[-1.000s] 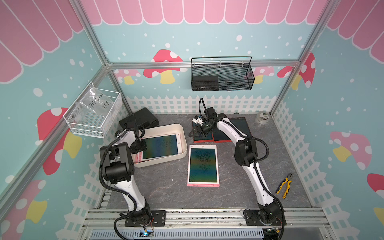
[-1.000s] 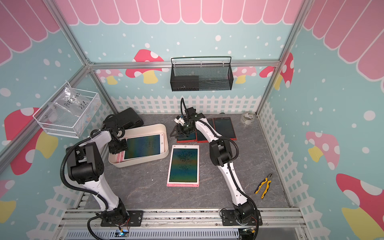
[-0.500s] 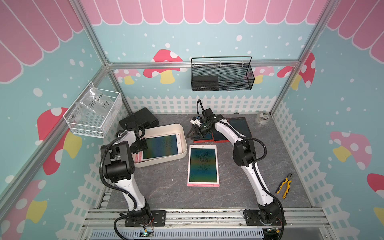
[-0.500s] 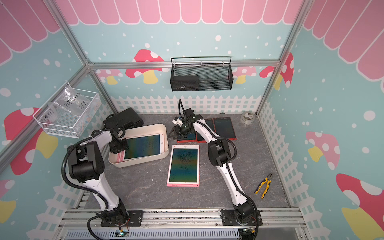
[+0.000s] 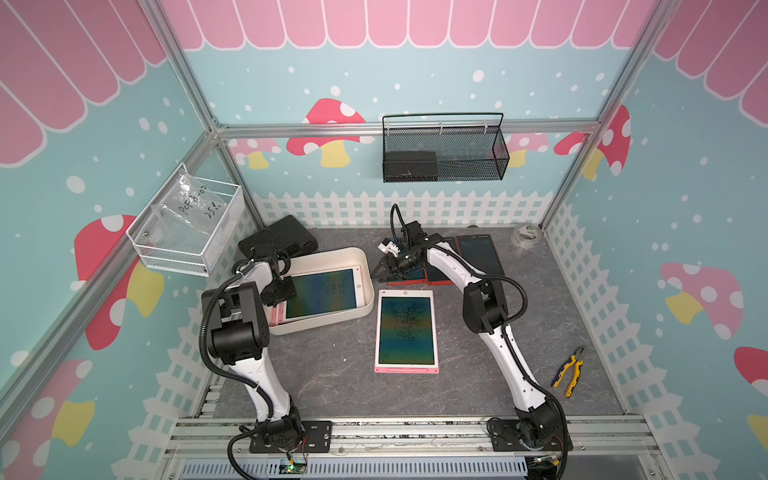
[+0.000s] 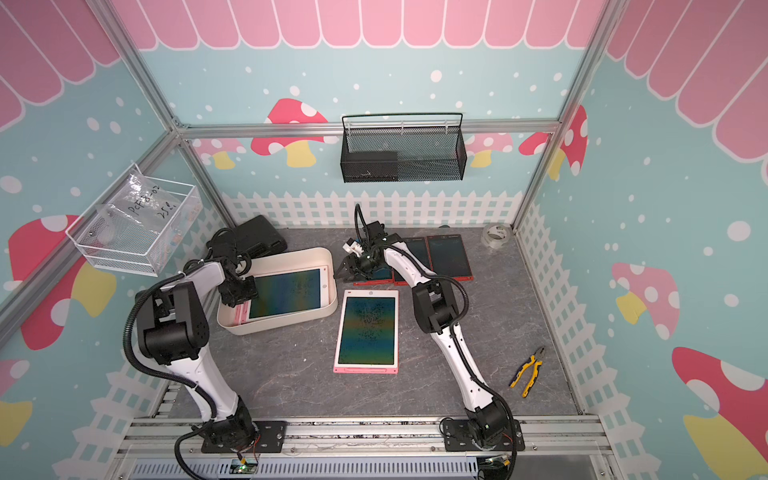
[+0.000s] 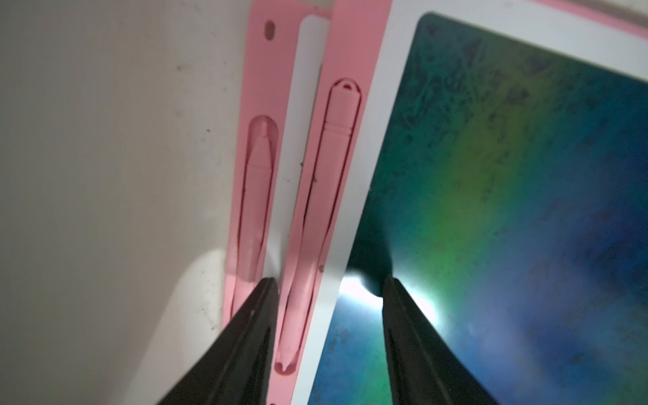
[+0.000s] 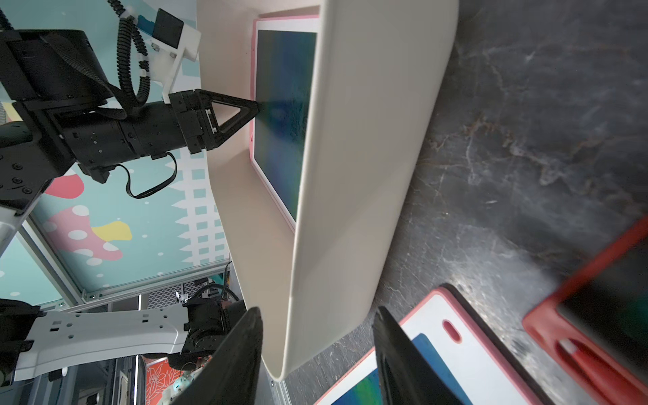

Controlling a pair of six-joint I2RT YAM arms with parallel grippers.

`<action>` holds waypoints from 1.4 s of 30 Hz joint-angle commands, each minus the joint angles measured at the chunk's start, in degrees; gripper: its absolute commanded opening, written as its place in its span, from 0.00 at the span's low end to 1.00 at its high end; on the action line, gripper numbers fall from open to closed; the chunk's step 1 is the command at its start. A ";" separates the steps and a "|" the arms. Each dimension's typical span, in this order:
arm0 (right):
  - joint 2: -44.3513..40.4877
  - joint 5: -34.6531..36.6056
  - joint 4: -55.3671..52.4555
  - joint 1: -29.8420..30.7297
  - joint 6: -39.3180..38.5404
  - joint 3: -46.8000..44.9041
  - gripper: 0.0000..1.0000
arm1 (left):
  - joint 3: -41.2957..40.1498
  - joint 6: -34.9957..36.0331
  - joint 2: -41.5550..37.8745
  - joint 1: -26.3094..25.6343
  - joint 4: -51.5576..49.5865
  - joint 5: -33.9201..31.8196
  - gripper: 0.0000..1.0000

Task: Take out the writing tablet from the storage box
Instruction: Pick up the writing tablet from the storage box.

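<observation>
My right gripper is blocked by the box's side point(image 5: 370, 281) from reaching the top tablet, which lies flat inside. My left gripper should first pinch the stylus edge point(image 7: 322, 182) and lift it.
The storage box point(image 5: 362, 266) point(image 6: 330, 266) is a cream-white bin at the left of the table. A pink-framed writing tablet point(image 5: 322, 293) point(image 6: 286, 293) point(image 7: 491, 175) lies flat in it, on top of another pink tablet point(image 7: 259, 175). My left gripper point(image 5: 286, 290) point(image 6: 243, 291) point(image 7: 328, 280) is down inside the box at its left end. It is open, and its fingers point(image 7: 396, 315) straddle the top tablet's stylus edge. My right gripper point(image 5: 380, 272) point(image 6: 344, 270) point(image 8: 317, 308) is open at the box's right end, with the box wall point(image 8: 350, 210) between its jaws.
Another pink tablet point(image 5: 406, 330) lies on the table just right of the box. Red tablets point(image 5: 478, 257) lie behind the right arm. A black case point(image 5: 286, 239) sits behind the box. Pliers point(image 5: 569, 372) and a tape roll point(image 5: 524, 235) are at the right. Wire baskets point(image 5: 442, 153) hang on the walls.
My right gripper has moved left, away from the red tablets to the box's right wall, and its jaws have narrowed slightly. The left gripper has stayed on the tablet in the box.
</observation>
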 commanded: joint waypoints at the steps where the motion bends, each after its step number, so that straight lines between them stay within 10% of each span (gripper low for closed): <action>1: 1.46 -2.84 1.43 1.32 0.46 1.76 0.53 | -1.41 0.38 0.26 -0.69 -1.69 2.53 0.49; 42: 4.23 -9.65 5.01 3.94 2.82 3.35 0.51 | -6.07 -2.07 -11.95 -1.62 5.74 38.50 0.42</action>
